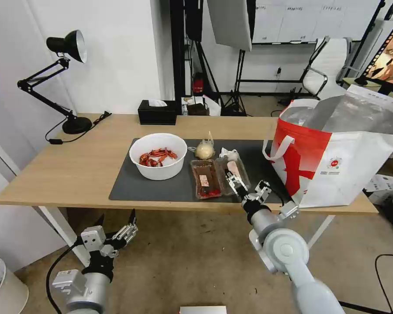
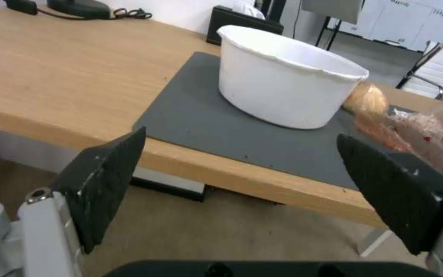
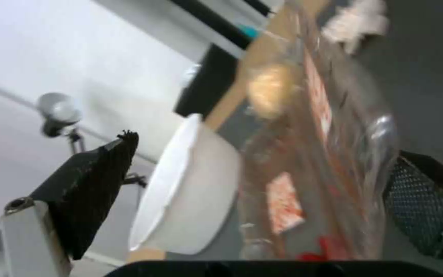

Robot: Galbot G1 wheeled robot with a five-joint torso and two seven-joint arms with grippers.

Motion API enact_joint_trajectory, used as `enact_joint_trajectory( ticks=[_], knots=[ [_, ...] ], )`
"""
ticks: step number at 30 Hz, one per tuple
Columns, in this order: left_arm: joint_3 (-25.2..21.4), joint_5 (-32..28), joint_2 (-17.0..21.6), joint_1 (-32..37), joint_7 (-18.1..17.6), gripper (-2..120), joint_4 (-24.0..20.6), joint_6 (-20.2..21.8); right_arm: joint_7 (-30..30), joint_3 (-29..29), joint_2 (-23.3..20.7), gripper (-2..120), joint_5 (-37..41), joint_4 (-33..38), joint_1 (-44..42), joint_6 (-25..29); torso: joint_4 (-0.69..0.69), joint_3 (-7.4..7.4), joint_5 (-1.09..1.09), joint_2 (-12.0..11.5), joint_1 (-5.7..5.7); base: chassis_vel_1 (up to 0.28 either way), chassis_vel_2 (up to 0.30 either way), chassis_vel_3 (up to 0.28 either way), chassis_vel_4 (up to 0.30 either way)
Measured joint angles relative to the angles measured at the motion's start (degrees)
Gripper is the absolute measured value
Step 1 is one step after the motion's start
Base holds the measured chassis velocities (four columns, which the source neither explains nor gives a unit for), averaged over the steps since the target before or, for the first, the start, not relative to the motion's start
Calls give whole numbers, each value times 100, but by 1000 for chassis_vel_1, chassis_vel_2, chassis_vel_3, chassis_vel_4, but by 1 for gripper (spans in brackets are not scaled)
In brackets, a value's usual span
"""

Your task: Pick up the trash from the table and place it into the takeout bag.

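My gripper is about to carry the clear clamshell tray (image 1: 206,179) to the takeout bag; both halves meet along a shared middle edge (image 1: 218,177), so they should follow folded together.
On the table (image 1: 74,161) a dark mat (image 1: 161,187) carries the trash. A white bowl (image 1: 158,156) of red shells stands left of a clear clamshell tray (image 1: 205,179). Behind the tray lie a knotted bag with a beige lump (image 1: 204,150) and a crumpled tissue (image 1: 229,153). The takeout bag (image 1: 336,152) stands open at the right end. My right gripper (image 1: 248,185) is open at the tray's near right edge, with the tray (image 3: 324,173) between its fingers (image 3: 93,184). My left gripper (image 1: 116,220) hangs open in front of the table's front edge, facing the bowl (image 2: 288,84).
A black tissue box (image 1: 157,112) sits at the table's back edge and a black desk lamp (image 1: 67,48) at the far left, its cable trailing on the wood. An office chair (image 1: 329,65) and stands are behind. A pale bin (image 1: 4,288) is on the floor at left.
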Motion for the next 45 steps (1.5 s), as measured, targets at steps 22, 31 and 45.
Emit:
enact_joint_trajectory(
  ticks=[22, 31, 45],
  knots=[
    [-23, -24, 2, -124, -1, 100, 109, -8, 928, -746, -119, 100, 1565, -827, 1559, -1113, 0, 0, 1, 1, -1, 0, 0, 0, 0],
    [-26, -126, 30, -239, 14, 100, 129, 56, -381, -1216, -635, 93, 177, -1435, 2749, -1178, 1, 0, 1, 1, -1, 0, 0, 0, 0],
    [42, -1160, 517, -652, 67, 100, 167, 463, -3665, -2089, -1201, 43, -3546, -3157, 3650, -1038, 0, 0, 1, 1, 0, 0, 0, 0, 0]
  ],
)
